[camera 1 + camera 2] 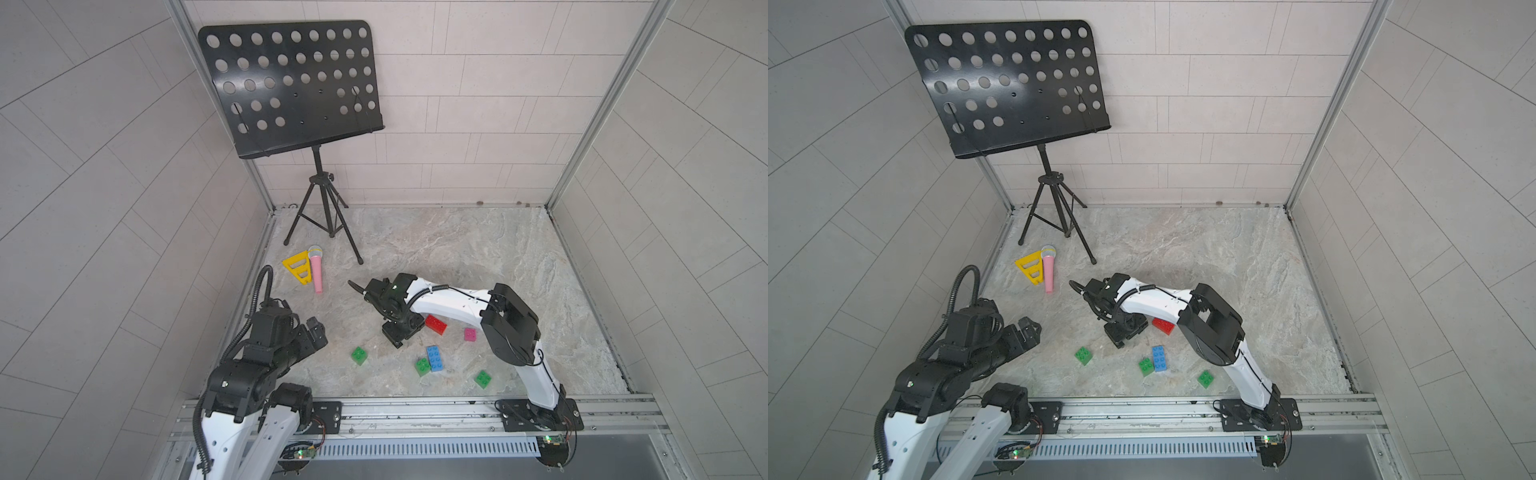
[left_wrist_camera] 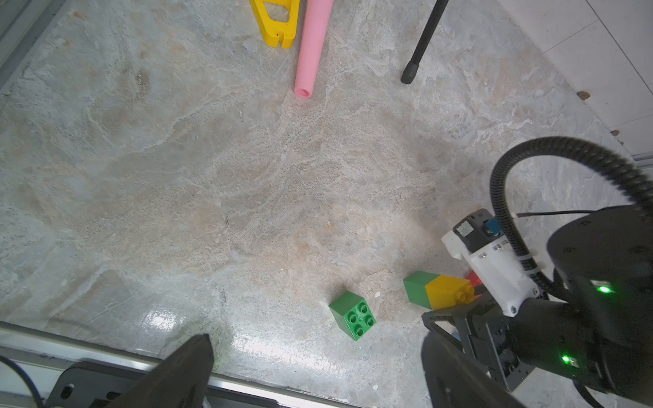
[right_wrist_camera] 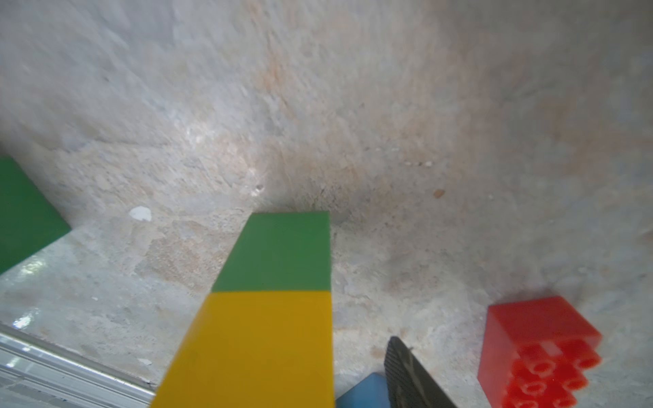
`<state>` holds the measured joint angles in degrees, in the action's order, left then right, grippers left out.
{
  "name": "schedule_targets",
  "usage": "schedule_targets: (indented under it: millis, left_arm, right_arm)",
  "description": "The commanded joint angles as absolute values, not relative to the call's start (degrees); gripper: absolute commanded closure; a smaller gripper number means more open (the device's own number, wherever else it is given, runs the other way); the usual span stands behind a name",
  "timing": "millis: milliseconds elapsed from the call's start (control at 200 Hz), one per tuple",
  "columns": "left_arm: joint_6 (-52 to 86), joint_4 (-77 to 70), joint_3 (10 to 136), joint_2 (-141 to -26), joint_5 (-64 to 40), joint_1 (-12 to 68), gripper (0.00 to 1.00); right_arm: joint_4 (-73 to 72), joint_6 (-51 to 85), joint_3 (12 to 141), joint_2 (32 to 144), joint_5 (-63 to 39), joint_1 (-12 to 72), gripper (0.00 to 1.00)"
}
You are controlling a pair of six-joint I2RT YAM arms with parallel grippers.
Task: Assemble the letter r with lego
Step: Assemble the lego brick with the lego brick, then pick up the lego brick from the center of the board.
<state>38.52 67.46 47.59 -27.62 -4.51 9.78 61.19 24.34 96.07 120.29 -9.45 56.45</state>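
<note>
The yellow brick is flush on the green brick (image 3: pixel 272 291), so I should continue to move my right gripper toward the free red brick (image 1: pixel 436 325) until its fingers are on both sides of the red brick.
A green brick (image 2: pixel 417 289) joined to a yellow brick (image 2: pixel 447 291) stands upright on the stone floor, the yellow one on top. My right gripper (image 1: pixel 395 340) hangs over this pair, hiding it in both top views. In the right wrist view the yellow brick (image 3: pixel 254 349) sits between the jaws, with floor showing between it and the one visible finger (image 3: pixel 403 367), so the gripper is open. Nearby lie a red brick (image 1: pixel 435 324), a pink brick (image 1: pixel 470 334), a blue brick (image 1: pixel 434 358) and three loose green bricks (image 1: pixel 359 355) (image 1: pixel 422 366) (image 1: pixel 482 378). My left gripper (image 1: pixel 314 330) hovers wide open and empty at the left.
A black music stand (image 1: pixel 291 83) on tripod legs (image 1: pixel 328 224) stands at the back left. In front of it lie a yellow plastic triangle (image 1: pixel 297 268) and a pink toy microphone (image 1: pixel 316 274). A metal rail (image 1: pixel 415 411) runs along the front edge, and walls close in both sides.
</note>
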Motion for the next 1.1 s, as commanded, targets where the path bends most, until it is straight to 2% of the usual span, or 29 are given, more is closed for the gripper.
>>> schedule_targets:
  millis: [0,350,655,871,1096]
  left_arm:
    - [38.0,66.9,47.0,-28.0,-4.2,9.9,0.0]
    - [37.9,66.9,47.0,-28.4,-4.2,9.9,0.0]
    - [36.0,65.6,47.4,-29.3,-7.6,9.9,0.0]
    - [32.7,63.9,49.1,-32.2,-11.7,10.4,0.0]
    - [30.6,63.3,47.4,-33.3,-14.2,11.6,0.0]
  right_arm:
    - [61.4,26.1,95.7,114.4,-7.1,55.8,0.37]
    - [55.0,26.2,90.1,103.5,-2.4,54.7,0.37]
    - [53.5,26.9,81.2,94.9,0.4,51.1,0.46]
    - [47.3,28.3,67.3,87.7,-9.4,43.9,0.44]
    - [44.9,33.3,59.7,87.4,-13.5,43.7,0.44]
